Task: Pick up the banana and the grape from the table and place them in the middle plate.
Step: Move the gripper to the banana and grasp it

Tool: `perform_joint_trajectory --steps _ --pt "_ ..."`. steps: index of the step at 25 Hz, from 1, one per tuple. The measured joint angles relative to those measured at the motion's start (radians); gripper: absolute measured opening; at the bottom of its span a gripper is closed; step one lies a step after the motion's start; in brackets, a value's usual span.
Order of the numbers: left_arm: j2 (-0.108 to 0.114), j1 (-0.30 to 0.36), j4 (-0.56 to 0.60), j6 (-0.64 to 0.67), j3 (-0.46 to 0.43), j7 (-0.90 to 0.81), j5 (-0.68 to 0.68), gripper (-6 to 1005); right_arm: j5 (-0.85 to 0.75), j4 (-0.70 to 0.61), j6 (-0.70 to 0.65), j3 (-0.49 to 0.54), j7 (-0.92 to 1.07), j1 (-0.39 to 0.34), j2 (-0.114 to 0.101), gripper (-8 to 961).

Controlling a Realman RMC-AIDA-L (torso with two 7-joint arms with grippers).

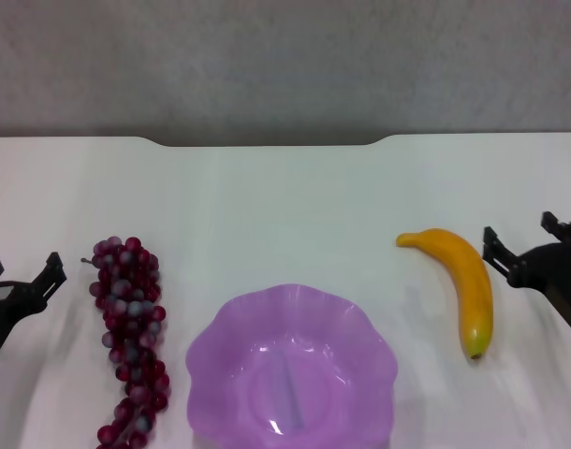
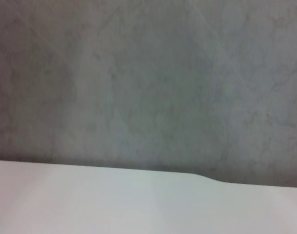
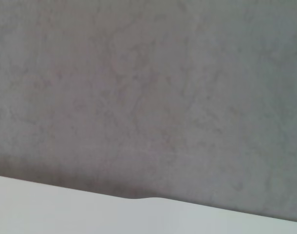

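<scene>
My right gripper is pointing at the grey wall (image 3: pixel 148 97) beyond the banana, so I should tip that gripper down and close it across the banana's middle (image 1: pixel 471 288).
In the head view a yellow-orange banana (image 1: pixel 464 287) lies on the white table (image 1: pixel 285 206) at the right, greenish tip toward me. A long bunch of dark red grapes (image 1: pixel 129 329) lies at the left. The translucent purple scalloped bowl (image 1: pixel 292 369) sits between them at the near edge, empty. My right gripper (image 1: pixel 521 238) is open, just right of the banana and apart from it. My left gripper (image 1: pixel 23 269) is open, left of the grapes and apart from them. The wrist views show only the table (image 2: pixel 139 204) and the grey wall.
The table's far edge has a notch (image 1: pixel 271 142) in the middle, with a grey wall (image 1: pixel 285 65) behind it. The notch also shows in the right wrist view (image 3: pixel 139 196).
</scene>
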Motion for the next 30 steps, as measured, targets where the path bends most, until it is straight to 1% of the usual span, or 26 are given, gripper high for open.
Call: perform_joint_trajectory --steps 3,11,19,23,25,28,30 --pt "0.000 0.003 0.000 -0.002 0.000 0.000 -0.009 896 -0.001 0.003 0.022 0.000 0.000 0.015 -0.001 880" --pt "0.001 -0.004 0.006 0.004 0.000 0.000 -0.025 896 -0.001 0.009 -0.008 -0.001 -0.012 0.016 0.000 879" --pt "0.003 -0.002 0.006 0.005 0.000 0.000 -0.037 896 -0.001 0.072 -0.024 0.002 -0.116 0.001 0.000 879" --pt "0.003 -0.007 0.007 0.005 0.006 0.002 -0.038 896 0.002 0.155 -0.009 0.016 -0.182 -0.015 -0.009 880" --pt "0.003 -0.007 0.006 0.003 0.007 0.005 -0.038 896 0.003 0.208 0.018 0.043 -0.232 -0.027 -0.015 880" --pt "0.004 -0.004 0.004 0.000 0.007 0.007 -0.038 896 0.003 0.343 0.115 0.143 -0.370 -0.084 -0.036 880" --pt "0.004 -0.002 0.004 0.000 0.003 0.006 -0.037 896 0.003 0.490 0.239 0.255 -0.501 -0.150 -0.052 880"
